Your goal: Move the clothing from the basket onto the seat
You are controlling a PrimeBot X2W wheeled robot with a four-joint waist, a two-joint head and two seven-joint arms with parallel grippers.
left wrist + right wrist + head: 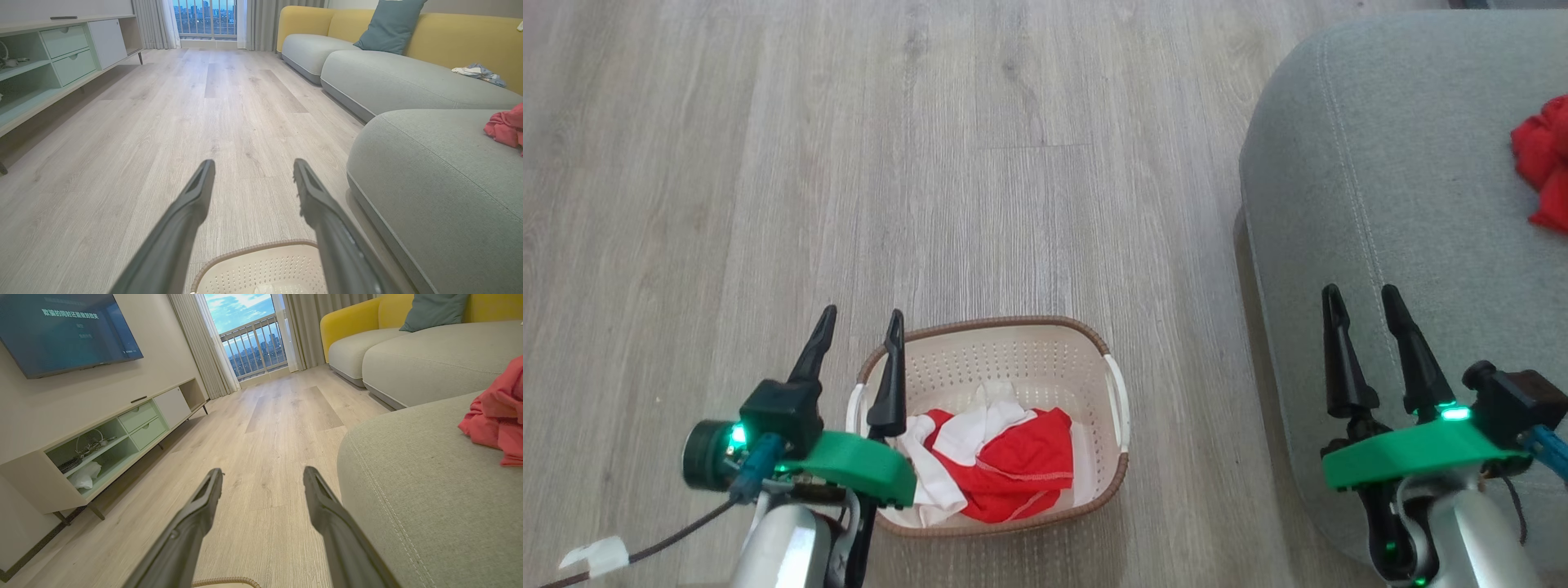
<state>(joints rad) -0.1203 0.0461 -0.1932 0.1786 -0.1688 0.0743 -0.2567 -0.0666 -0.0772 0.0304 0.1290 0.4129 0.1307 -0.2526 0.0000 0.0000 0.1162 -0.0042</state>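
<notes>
The white cloth (pixel 930 482) should come along when I lift the red garment and leave the basket empty, because the white edges (pixel 1003 438) go straight into the red.
The cream basket (pixel 1045 343) with a brown rim stands on the wood floor and holds red and white clothing (pixel 1005 461). My left gripper (pixel 862 318) hangs open over the basket's left rim, nothing between its fingers. Its far rim shows as the basket (pixel 261 249) below my left gripper (pixel 253 165). The grey-green seat (pixel 1339 188) fills the right side, with a red garment (pixel 1543 159) lying on it. My right gripper (pixel 1361 292) is open and empty above the seat's front edge. The wrist views show the seat (pixel 429 183) (pixel 408 490), the red garment (pixel 504 126) (pixel 496 416) and my right gripper (pixel 263 473).
A long sofa (pixel 388 77) with yellow back and a blue cushion (pixel 388 24) runs along the right. A low TV cabinet (pixel 102 441) lines the left wall under a screen (pixel 61 330). Open wood floor (pixel 931 163) lies ahead of the basket.
</notes>
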